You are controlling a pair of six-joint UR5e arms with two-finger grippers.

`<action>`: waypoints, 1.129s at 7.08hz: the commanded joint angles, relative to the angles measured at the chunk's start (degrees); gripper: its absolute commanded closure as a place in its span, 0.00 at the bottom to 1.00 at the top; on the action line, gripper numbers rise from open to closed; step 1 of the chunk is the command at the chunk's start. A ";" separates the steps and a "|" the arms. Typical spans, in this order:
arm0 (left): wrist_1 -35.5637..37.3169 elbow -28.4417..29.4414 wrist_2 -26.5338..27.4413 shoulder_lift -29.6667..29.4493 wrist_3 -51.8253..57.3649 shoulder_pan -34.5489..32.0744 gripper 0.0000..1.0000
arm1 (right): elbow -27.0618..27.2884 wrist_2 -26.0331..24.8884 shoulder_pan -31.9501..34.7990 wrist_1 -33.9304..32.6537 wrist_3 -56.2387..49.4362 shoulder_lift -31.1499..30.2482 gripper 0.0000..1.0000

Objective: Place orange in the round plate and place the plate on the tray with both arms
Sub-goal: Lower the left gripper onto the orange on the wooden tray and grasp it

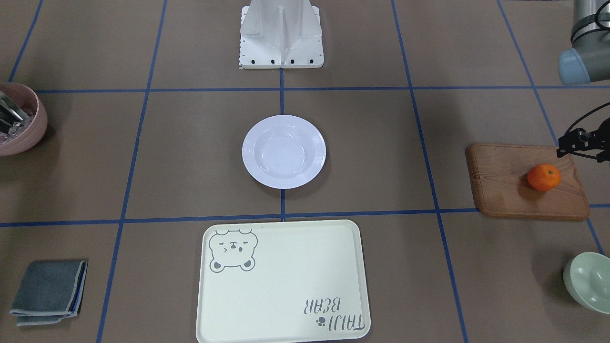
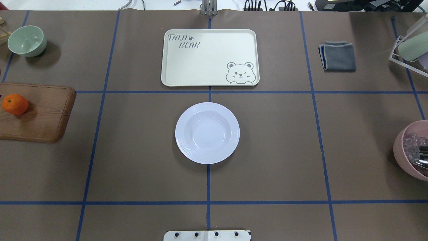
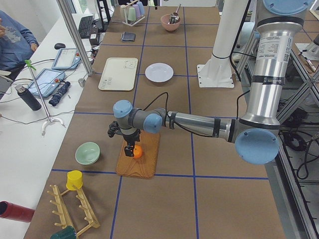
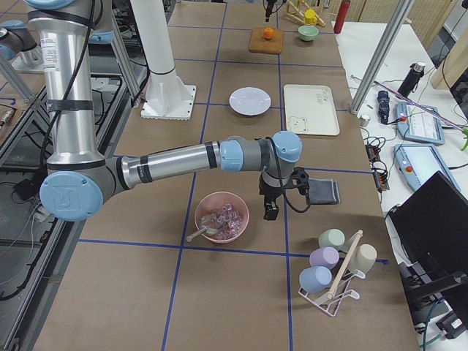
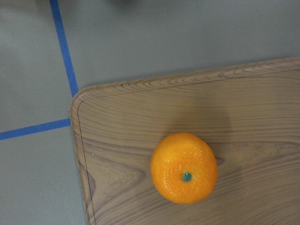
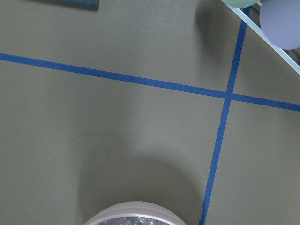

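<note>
My left gripper is above where the orange lies free [image 1: 543, 177] on the brown wooden board, so I'll go on lowering until my fingers straddle its round sides [image 5: 183, 168], then close.
The orange [image 1: 543, 177] [image 5: 183, 168] lies on a brown wooden board [image 1: 505, 188] at the table's end on my left. My left gripper [image 3: 130, 148] hangs just above it, pointing down; it is wide open, and no fingers show in the left wrist view. The white round plate [image 2: 207, 133] sits empty at the table's centre. Beyond it lies the cream tray [image 2: 210, 57], also empty. Far from both, my right gripper [image 4: 270, 210] hovers low beside a pink bowl [image 4: 221, 216]; its state cannot be told.
A pale green bowl [image 2: 26, 41] stands past the board. A folded grey cloth [image 2: 337, 56] and a cup rack [image 4: 333, 270] are on the right side. The pink bowl holds clear pieces and a metal utensil. The robot's white base [image 1: 281, 35] stands behind the plate.
</note>
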 commanded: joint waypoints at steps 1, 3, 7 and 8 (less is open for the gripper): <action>-5.85 3.01 -0.04 -0.64 -6.77 2.28 0.02 | 0.00 0.08 0.00 0.00 -0.01 0.00 0.00; -6.99 4.58 0.05 -0.64 -7.06 3.16 0.02 | 0.08 0.08 0.00 0.00 -0.01 0.00 0.00; -8.66 6.08 0.14 -0.91 -7.50 4.13 0.02 | 0.00 0.08 -0.09 0.00 -0.01 0.00 0.00; -12.24 8.26 0.14 -0.91 -9.42 4.39 0.02 | 0.08 0.08 -0.09 0.00 -0.01 0.00 0.00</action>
